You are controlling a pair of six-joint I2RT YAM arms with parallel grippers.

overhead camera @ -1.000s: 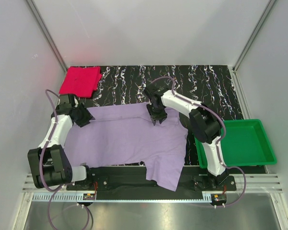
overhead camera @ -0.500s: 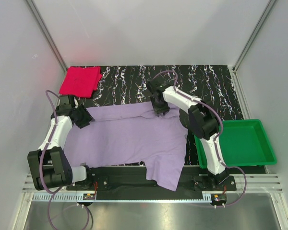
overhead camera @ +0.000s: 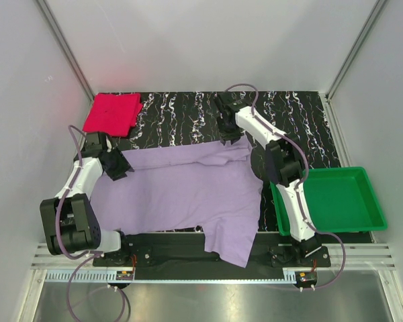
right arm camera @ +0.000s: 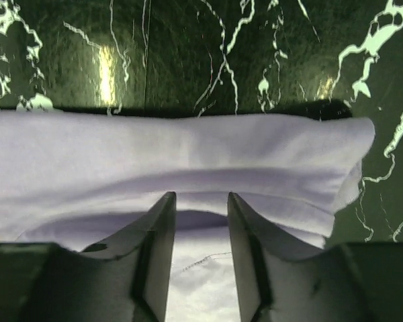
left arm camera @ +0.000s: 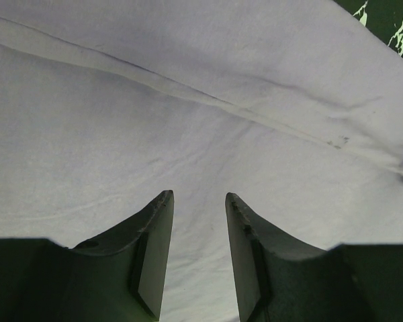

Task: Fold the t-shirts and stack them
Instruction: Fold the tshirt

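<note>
Next, my right gripper pinches the flap's loose edge (overhead camera: 208, 162) and pulls it toward the t-shirt's near edge, because the lavender t-shirt's flap (overhead camera: 223, 155) is bunched up near the t-shirt's far edge.
The lavender t-shirt (overhead camera: 181, 191) lies spread flat across the table, one part hanging over the near edge. A pink-red t-shirt (overhead camera: 112, 113) sits folded as a square at the back left corner. My left gripper (overhead camera: 119, 168) rests at the lavender shirt's left side; in its wrist view the jaws (left arm camera: 199, 194) stand apart over smooth cloth (left arm camera: 188, 100) with a seam. My right gripper (overhead camera: 230, 134) is at the shirt's far edge; its jaws (right arm camera: 200, 194) stand apart over the cloth, and a rolled ridge of shirt (right arm camera: 188, 144) lies just ahead of the tips.
The table (overhead camera: 289, 114) is black marble with white veins, also seen beyond the shirt edge (right arm camera: 188, 54). A green tray (overhead camera: 329, 172) stands at the right, beside the right arm's base. White walls close in the back and sides.
My right gripper has slid from just inside the shirt's far edge back to that edge, leaving the edge where it was. The left gripper has stayed put.
</note>
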